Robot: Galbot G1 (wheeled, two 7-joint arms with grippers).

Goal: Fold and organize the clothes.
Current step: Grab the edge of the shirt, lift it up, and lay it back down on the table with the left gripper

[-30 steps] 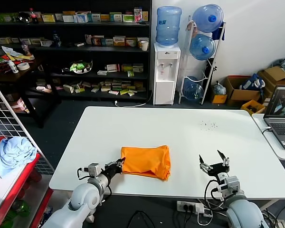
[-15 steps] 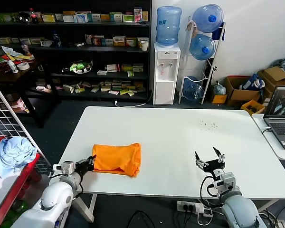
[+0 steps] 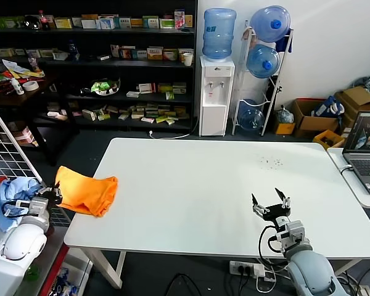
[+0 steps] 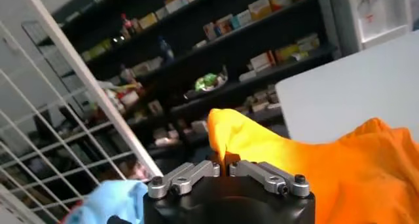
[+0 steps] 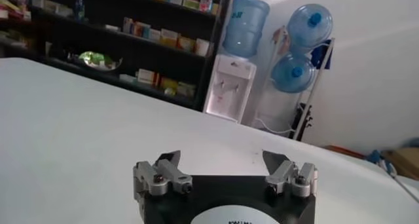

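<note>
The orange T-shirt [image 3: 89,192] is hanging half off the edge of the white table, so next my left gripper carries it back and puts it down near the middle of the tabletop [image 3: 197,200].
The folded orange T-shirt [image 3: 86,192] hangs half off the left edge of the white table [image 3: 191,179]; in the left wrist view the orange T-shirt [image 4: 327,166] fills the lower right. My left gripper [image 3: 54,195] is shut on the shirt's left edge, just beyond the table's left side; the same left gripper [image 4: 226,167] shows orange cloth pinched between its fingertips. My right gripper [image 3: 269,203] stands open and empty above the table's near right part, and in its own view the right gripper [image 5: 221,161] has bare tabletop between its fingers.
A light blue cloth bundle [image 3: 12,191] lies on a red rack with a white wire grid [image 3: 6,148] left of the table. A laptop [image 3: 367,145] sits at the far right. Shelves and a water dispenser [image 3: 216,92] stand behind.
My left gripper has dragged the folded shirt leftward from the table's near middle to its left edge and partly beyond it. The right gripper has barely moved.
</note>
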